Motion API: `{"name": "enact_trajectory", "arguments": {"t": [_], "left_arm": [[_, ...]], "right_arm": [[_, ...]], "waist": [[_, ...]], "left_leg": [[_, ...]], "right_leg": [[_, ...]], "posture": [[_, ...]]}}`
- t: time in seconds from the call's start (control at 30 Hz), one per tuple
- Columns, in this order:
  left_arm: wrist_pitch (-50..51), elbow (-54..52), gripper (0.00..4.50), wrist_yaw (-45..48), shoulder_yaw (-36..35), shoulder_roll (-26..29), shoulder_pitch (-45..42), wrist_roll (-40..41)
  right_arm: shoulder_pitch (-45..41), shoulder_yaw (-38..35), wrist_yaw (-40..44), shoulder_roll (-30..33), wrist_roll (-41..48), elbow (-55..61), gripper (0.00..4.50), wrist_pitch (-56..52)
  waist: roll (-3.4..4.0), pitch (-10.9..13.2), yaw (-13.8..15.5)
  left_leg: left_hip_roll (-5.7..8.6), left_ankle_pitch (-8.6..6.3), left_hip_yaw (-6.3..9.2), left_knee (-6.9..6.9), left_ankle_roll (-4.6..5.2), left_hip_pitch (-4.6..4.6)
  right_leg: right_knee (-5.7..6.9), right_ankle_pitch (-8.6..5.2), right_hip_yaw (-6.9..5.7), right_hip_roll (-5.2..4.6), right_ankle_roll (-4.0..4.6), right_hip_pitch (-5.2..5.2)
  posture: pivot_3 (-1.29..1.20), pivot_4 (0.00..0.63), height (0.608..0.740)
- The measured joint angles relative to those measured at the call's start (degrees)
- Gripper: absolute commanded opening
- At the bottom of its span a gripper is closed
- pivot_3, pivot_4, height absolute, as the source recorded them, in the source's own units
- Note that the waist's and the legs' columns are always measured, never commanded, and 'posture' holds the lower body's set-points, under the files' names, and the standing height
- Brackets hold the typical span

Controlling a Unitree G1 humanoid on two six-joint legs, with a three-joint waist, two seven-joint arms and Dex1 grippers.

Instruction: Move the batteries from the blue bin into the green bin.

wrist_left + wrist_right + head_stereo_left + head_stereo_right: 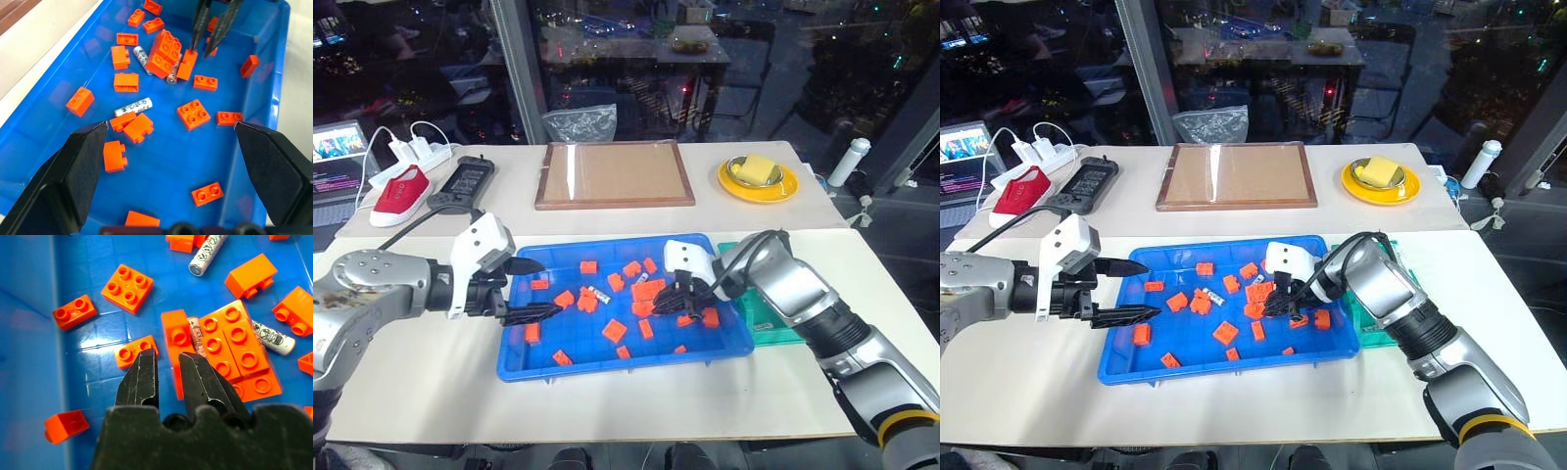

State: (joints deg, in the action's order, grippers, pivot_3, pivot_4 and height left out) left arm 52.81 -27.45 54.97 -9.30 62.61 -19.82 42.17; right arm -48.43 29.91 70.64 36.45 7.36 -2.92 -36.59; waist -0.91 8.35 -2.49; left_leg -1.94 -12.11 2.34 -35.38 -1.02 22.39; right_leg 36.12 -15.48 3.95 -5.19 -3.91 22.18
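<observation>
An orange block and the block cluster crowd in the battery (196, 336), so the robot's right gripper should move that orange block (175, 328) out of the way before it takes the battery.
The blue bin (607, 367) lies in front of me, strewn with orange blocks (614, 330). Batteries lie among them: one whitish battery (133, 106) on bare floor, another battery (141, 56) beside a block cluster, and a third battery (195, 335) wedged between blocks. My right gripper (167, 355) is partly open, its tips low over an orange block next to that wedged battery; nothing shows between its fingers. Over the bin's left end my left gripper (548, 288) hangs open and empty. The green bin (766, 331) stands against the blue bin's right side, partly hidden by my right arm.
At the back of the table are a wooden framed tray (615, 174), a yellow dish (757, 179), a black device (462, 183), a red shoe (401, 193) and a power strip (411, 157). A white bottle (849, 162) stands far right.
</observation>
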Motion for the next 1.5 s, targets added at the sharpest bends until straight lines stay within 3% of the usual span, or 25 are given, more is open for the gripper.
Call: {"name": "enact_trajectory", "arguments": {"t": [0.23, 0.57, 0.7, 0.87, 1.1, 1.33, 1.5], "left_arm": [[0.0, -0.3, 4.50, -0.5, -0.7, 0.0, 0.4, 0.8], [0.8, -1.2, 4.50, -2.0, -1.3, 0.0, 1.6, 1.2], [0.9, -2.0, 4.50, -2.6, -1.9, 0.0, 1.9, 1.2], [0.9, -1.8, 4.50, -2.7, -1.9, 0.0, 1.9, 0.8], [0.7, -1.7, 4.50, -2.4, -1.8, 0.0, 1.8, 0.7], [-0.1, -0.8, 4.50, -1.6, -0.9, 0.0, 1.6, 0.1], [-1.5, -0.5, 4.50, -1.4, -0.5, 0.0, 1.4, -1.0]], "right_arm": [[-0.5, -1.9, -0.9, -0.5, 0.5, 0.2, 3.20, -1.4], [-0.4, -0.6, -0.3, -1.5, -2.7, -2.4, 3.20, 1.5], [0.0, 0.2, 0.7, -1.5, -3.9, -3.5, 2.17, 2.2], [0.4, 0.6, 1.3, -2.0, -4.8, -5.9, 0.47, 3.9], [0.9, -1.2, 2.9, -1.2, -3.3, -4.3, 0.44, 3.0], [4.3, -3.2, 11.7, 7.6, 2.5, 6.5, 0.44, -0.8], [5.5, -0.8, 11.4, 9.6, -1.1, 5.9, 0.44, 1.5]], "waist": [[0.00, 0.0, -0.1], [0.00, 0.0, 0.0], [0.00, 0.0, -0.1], [0.00, 0.0, -0.1], [0.00, 0.0, 0.0], [0.00, 0.0, 0.2], [0.00, 0.0, -0.1]], "left_leg": [[-0.01, 0.00, 0.00, 0.00, 0.00, -0.02], [0.00, 0.00, 0.00, 0.00, 0.00, -0.01], [0.00, 0.00, 0.00, 0.00, 0.00, -0.01], [0.00, 0.00, 0.00, 0.00, 0.00, -0.01], [0.00, 0.00, 0.00, 0.00, 0.00, 0.01], [0.00, -0.01, 0.01, 0.00, 0.00, -0.01], [-0.01, -0.01, -0.02, 0.00, 0.00, -0.04]], "right_leg": [[0.00, 0.00, 0.00, 0.01, 0.00, 0.00], [0.00, 0.00, 0.00, 0.01, 0.00, 0.00], [0.00, 0.00, 0.00, 0.01, 0.01, 0.00], [-0.01, 0.00, 0.00, 0.01, 0.01, 0.00], [-0.01, 0.00, 0.00, 0.00, 0.01, 0.00], [-0.04, 0.00, -0.01, 0.00, 0.00, -0.03], [-0.04, -0.01, 0.00, 0.02, 0.03, 0.00]], "posture": [[0.00, 0.150, 0.736], [0.00, 0.150, 0.736], [0.00, 0.150, 0.736], [0.00, 0.150, 0.736], [0.00, 0.150, 0.736], [0.00, 0.150, 0.736], [0.00, 0.150, 0.736]]}}
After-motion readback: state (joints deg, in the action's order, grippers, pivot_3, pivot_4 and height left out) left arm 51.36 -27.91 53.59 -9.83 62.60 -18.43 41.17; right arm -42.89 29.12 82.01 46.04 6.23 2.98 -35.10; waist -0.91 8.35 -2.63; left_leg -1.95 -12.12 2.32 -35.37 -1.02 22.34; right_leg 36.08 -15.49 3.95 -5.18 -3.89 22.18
